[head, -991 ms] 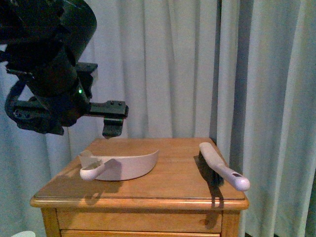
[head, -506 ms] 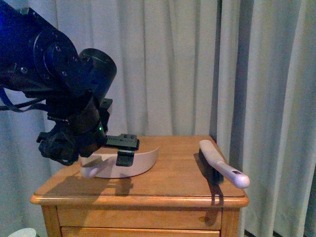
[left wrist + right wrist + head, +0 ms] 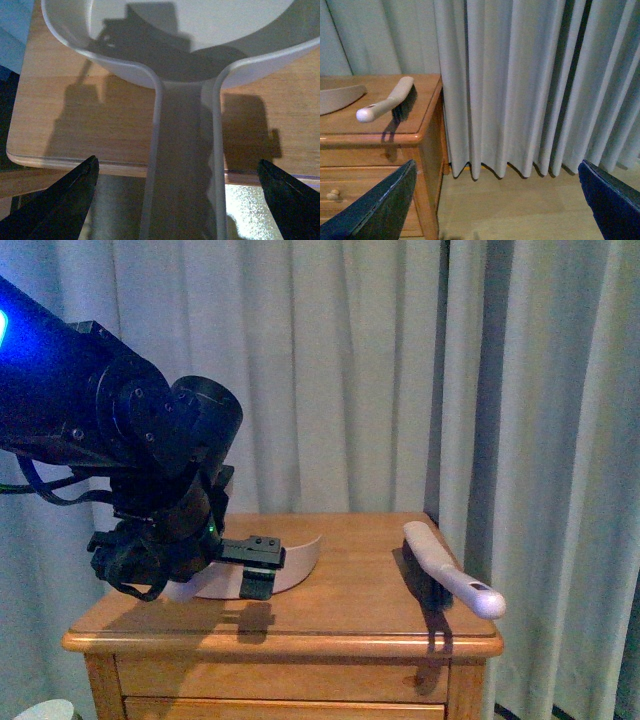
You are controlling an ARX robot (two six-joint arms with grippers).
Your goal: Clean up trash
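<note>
I expect the beige dustpan (image 3: pixel 300 566) to hold trash at its back when I lift and carry it, because the dustpan's high curved sides (image 3: pixel 120 67) come closer together toward its handle.
No trash shows in any view. The beige dustpan (image 3: pixel 297 558) lies on the wooden nightstand (image 3: pixel 340 615), its handle (image 3: pixel 182 165) reaching out over the front left edge. My left gripper (image 3: pixel 180 202) is open, one dark finger (image 3: pixel 60 205) on each side of that handle and well apart from it. In the front view the left gripper (image 3: pixel 252 575) hangs low at the dustpan's near side. My right gripper (image 3: pixel 500 200) is open with nothing in it, out over the floor beside the nightstand.
A white-handled brush (image 3: pixel 450 575) lies along the nightstand's right side, its handle tip past the front edge. Grey curtains (image 3: pixel 530 85) hang behind and to the right. Smooth grey-beige floor (image 3: pixel 520 210) lies beside the nightstand (image 3: pixel 350 200).
My left arm has come down from above the nightstand to the dustpan's handle at the front left edge. Dustpan and brush have stayed put.
</note>
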